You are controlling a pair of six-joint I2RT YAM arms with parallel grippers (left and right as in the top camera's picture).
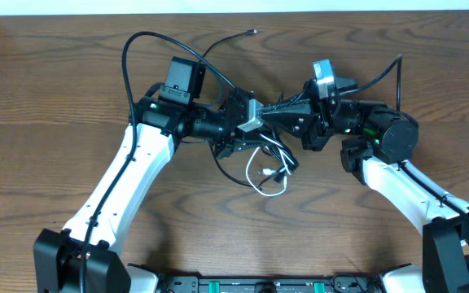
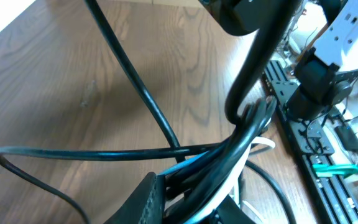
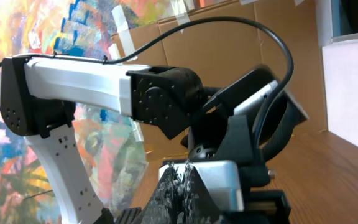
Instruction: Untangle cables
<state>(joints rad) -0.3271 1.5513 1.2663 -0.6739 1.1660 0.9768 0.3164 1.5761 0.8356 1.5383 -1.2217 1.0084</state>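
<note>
The robot's left gripper is holding black and white strands of cable bunched together point(image 2: 221, 163), so it should keep holding them up while the right gripper opens and takes just one piece.
The black cable point(image 1: 226, 42) runs from its plug at the back of the table into a tangle between the two arms. The white cable point(image 1: 269, 175) loops on the wood just in front of that tangle. My left gripper point(image 1: 260, 134) sits over the knot. In the left wrist view it point(image 2: 191, 198) is shut on a bundle of black cable point(image 2: 241, 143) and white cable point(image 2: 261, 145) strands. My right gripper point(image 1: 287, 108) points at it from the right. Its fingers point(image 3: 185, 179) are pressed together, and I see no cable between them.
A black rail point(image 1: 259, 285) with green clips lines the table's front edge. The left arm's white link point(image 3: 73, 81) fills the right wrist view, with cardboard boxes and a colourful painting behind it. Both arms crowd the table's middle.
</note>
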